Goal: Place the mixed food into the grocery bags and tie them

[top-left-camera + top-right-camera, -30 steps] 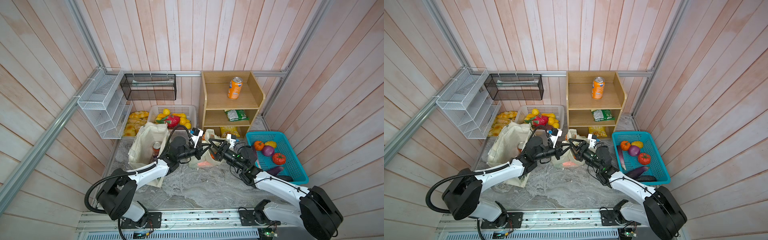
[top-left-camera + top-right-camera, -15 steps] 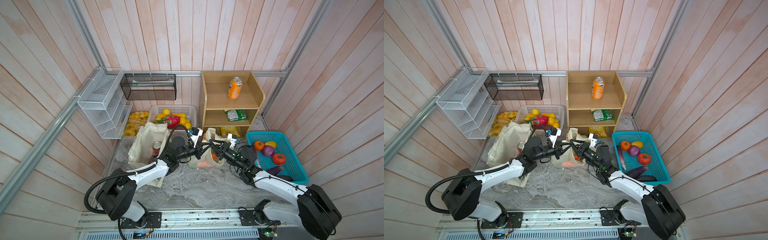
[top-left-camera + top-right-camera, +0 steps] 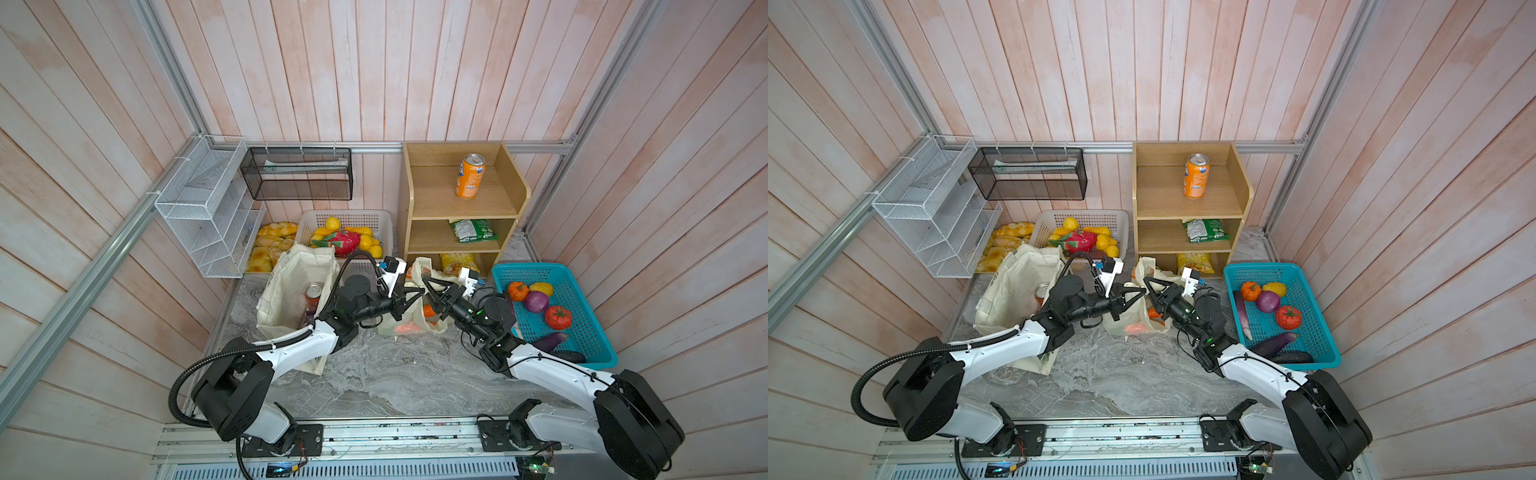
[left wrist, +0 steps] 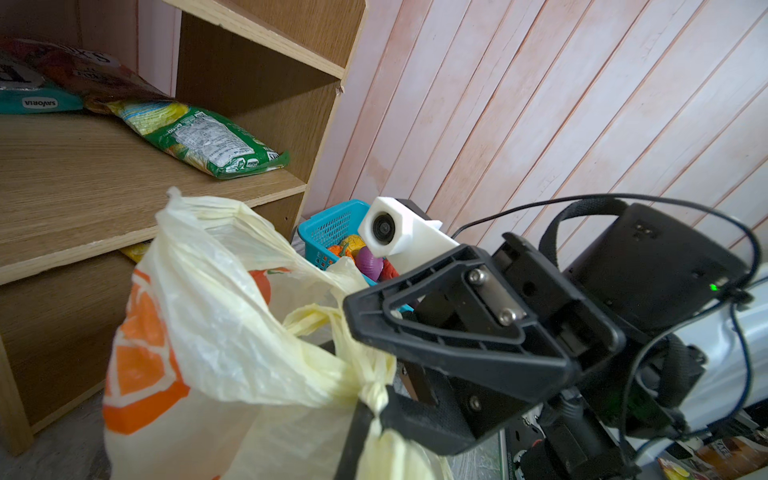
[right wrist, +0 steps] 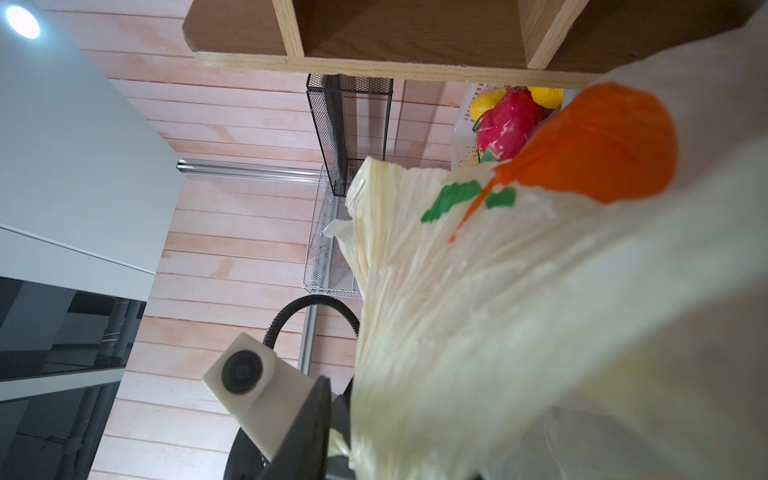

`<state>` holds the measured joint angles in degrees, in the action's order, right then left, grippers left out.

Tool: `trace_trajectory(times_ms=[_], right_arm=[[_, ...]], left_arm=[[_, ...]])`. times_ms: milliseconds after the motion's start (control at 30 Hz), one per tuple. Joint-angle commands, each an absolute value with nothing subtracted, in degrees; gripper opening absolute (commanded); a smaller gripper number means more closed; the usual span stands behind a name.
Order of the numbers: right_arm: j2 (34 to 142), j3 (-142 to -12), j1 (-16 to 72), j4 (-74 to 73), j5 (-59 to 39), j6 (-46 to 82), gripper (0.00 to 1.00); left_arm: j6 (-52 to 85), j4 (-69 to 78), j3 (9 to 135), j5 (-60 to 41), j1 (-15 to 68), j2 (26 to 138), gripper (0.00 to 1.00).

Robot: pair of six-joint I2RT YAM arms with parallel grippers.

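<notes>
I should open my left gripper, back it off and take the loose loop beside my right gripper's fingers, because my left gripper is pinching the twisted handle close against those fingers.
The pale-yellow plastic bag printed with oranges stands mid-table, with orange toy carrots showing inside it. My left gripper is shut on one twisted handle at the bag's top. The right gripper meets it tip to tip and is shut on bunched handle plastic. The bag covers the right part of the right wrist view, and one of that gripper's jaws shows at the bottom. To the left stands the cream canvas tote, mouth open, with a red soda can upright inside.
Behind the bag a wooden shelf holds an orange soda can and a green snack packet. At the right is a blue basket of vegetables. A white basket of fruit and wire racks stand at the back left.
The right gripper's jaws have closed in on the bag's handle plastic. The left gripper has kept its hold, and both arms have stayed almost in place.
</notes>
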<state>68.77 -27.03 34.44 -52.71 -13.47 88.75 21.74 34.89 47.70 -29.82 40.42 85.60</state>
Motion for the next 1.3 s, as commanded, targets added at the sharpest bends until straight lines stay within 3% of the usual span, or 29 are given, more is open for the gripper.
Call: trace_trajectory(times_ms=[0, 133, 300, 567, 800, 933, 1267], right_arm=[[67.98, -26.59, 34.02, -59.26, -11.78, 89.48, 0.22], [69.11, -26.68, 34.01, -60.36, -12.38, 90.04, 0.00], [69.61, -26.29, 34.08, -60.69, -12.36, 90.04, 0.00], [67.75, -21.98, 31.95, -60.07, -14.17, 84.69, 0.00], [64.66, -18.48, 27.02, -59.73, -22.62, 77.59, 0.00], [61.71, -18.95, 26.13, -56.53, -25.70, 71.44, 0.00], [58.82, -19.45, 25.66, -55.80, -30.79, 62.23, 0.00]], left_arm=[[22.11, 33.73, 46.30, -30.76, 40.72, 85.33, 0.00], [22.15, 34.01, 46.36, -30.68, 40.72, 85.42, 0.00], [22.16, 33.98, 46.31, -30.11, 40.70, 85.21, 0.00], [20.86, 28.92, 43.72, -27.01, 40.43, 78.20, 0.40], [20.56, 26.34, 39.30, -22.65, 38.02, 67.80, 0.61], [20.71, 24.43, 41.62, -22.86, 35.27, 68.14, 0.64], [21.50, 21.62, 54.47, -28.10, 34.74, 82.12, 0.65]])
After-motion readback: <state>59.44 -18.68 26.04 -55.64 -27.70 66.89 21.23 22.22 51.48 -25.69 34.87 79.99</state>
